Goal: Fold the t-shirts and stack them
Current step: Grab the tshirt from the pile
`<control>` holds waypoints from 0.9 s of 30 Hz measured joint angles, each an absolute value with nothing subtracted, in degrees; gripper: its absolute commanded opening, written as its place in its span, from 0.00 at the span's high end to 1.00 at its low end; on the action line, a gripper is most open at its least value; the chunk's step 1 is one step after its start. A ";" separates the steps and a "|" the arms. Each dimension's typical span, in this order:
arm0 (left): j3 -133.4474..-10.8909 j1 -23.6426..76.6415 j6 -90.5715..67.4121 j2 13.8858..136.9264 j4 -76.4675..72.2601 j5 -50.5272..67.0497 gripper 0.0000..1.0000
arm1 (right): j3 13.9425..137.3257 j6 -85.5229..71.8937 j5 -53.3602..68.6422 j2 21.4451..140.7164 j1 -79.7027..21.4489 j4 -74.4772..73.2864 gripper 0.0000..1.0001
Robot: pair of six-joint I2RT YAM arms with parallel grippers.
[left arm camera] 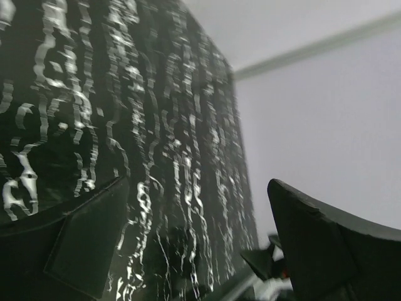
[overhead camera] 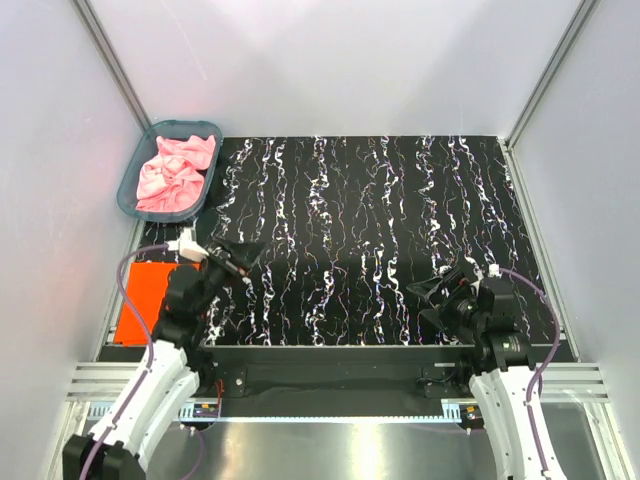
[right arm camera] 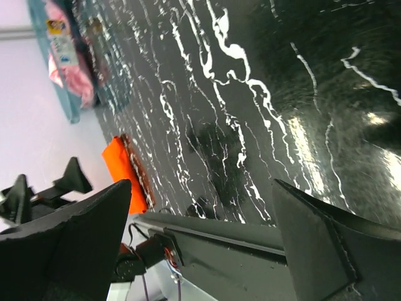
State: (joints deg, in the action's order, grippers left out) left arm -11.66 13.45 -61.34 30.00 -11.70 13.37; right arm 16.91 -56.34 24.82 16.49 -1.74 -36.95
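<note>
I should go on moving my left gripper to the open tub before closing it on a fold (overhead camera: 165,168) of the light pink t-shirt, as I see the mat clear (overhead camera: 335,240) and the t-shirt crumpled in the tub.
A light pink t-shirt (overhead camera: 175,170) lies crumpled inside a teal tub (overhead camera: 130,187) at the far left corner; both show in the right wrist view, the shirt (right arm camera: 69,81) and the tub (right arm camera: 66,108). A bright orange-red t-shirt (overhead camera: 145,300) lies folded flat at the left, on the mat's near left corner, also in the right wrist view (right arm camera: 119,172). My left gripper (overhead camera: 252,263) is open and empty above the mat's near left part (left arm camera: 194,232). My right gripper (overhead camera: 420,305) is open and empty above the mat's near right part (right arm camera: 200,207).
A black mat with white marbled streaks (overhead camera: 380,220) covers the table. White walls with metal corner posts (overhead camera: 115,70) close in the back and sides. A metal rail (overhead camera: 330,380) runs along the near edge by the arm bases.
</note>
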 measured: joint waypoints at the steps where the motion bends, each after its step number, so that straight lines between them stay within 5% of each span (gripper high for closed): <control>1: -14.52 13.41 -60.93 32.08 -8.97 11.57 0.01 | 18.15 -56.14 24.05 17.74 -1.74 -37.95 0.00; 13: -47.94 4.62 -46.22 58.92 8.88 -3.25 0.01 | 39.11 -48.77 23.70 38.11 -1.74 -46.09 0.00; 27: -102.32 -9.13 -31.51 116.01 15.09 -19.99 0.01 | 51.86 -41.56 20.47 51.81 -1.74 -49.47 0.00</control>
State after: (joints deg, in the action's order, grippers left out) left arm -102.32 -9.13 -31.51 116.01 15.09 -19.99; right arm 51.86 -41.56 20.47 51.81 -1.74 -49.47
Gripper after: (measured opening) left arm 0.987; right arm 0.994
